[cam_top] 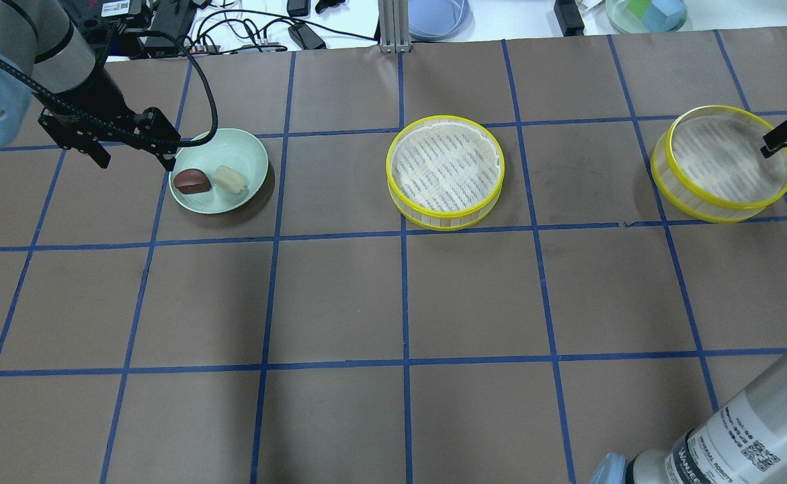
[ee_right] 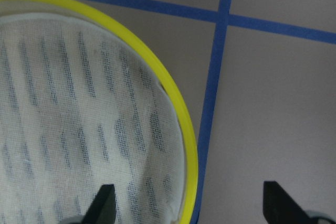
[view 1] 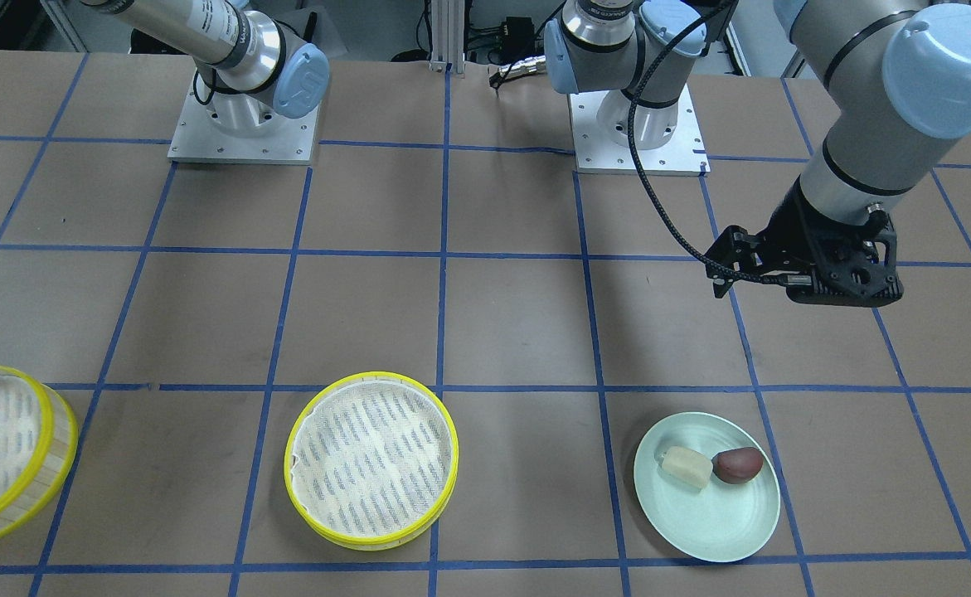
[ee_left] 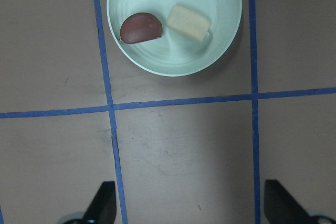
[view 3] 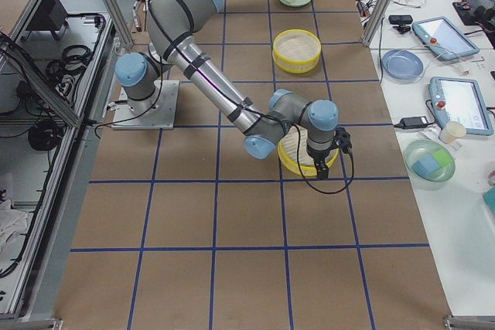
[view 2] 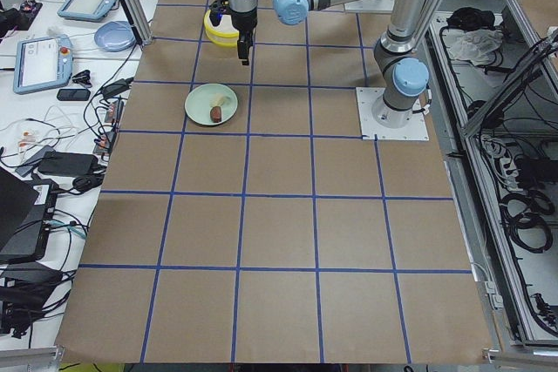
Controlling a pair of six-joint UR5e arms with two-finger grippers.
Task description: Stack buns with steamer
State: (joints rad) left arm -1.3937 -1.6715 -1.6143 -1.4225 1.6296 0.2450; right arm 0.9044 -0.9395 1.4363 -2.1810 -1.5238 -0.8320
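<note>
The second level (view 1: 4,458) will rest on top of the mid-table level when the robot lowers it, since the yellow rims of both levels (view 1: 373,376) look equally wide.
Two buns lie side by side on a pale green plate (cam_top: 232,148): a cream-white one (cam_top: 229,179) and a dark reddish-brown one (cam_top: 190,180). They also show in the left wrist view, cream (ee_left: 189,22) and brown (ee_left: 142,28). My left gripper (ee_left: 189,205) is open and empty, above the table just short of the plate. One steamer tier (cam_top: 445,171) stands mid-table, empty. The second tier (cam_top: 722,165) stands at the right. My right gripper (ee_right: 189,205) is open and empty over it, its fingers either side of the yellow rim (ee_right: 178,114).
Blue tape lines grid the brown table. The two arm bases (view 1: 243,124) (view 1: 638,124) stand at the robot's side. Cables, a blue dish (cam_top: 437,17) and a bowl of blocks (cam_top: 645,13) lie beyond the far edge.
</note>
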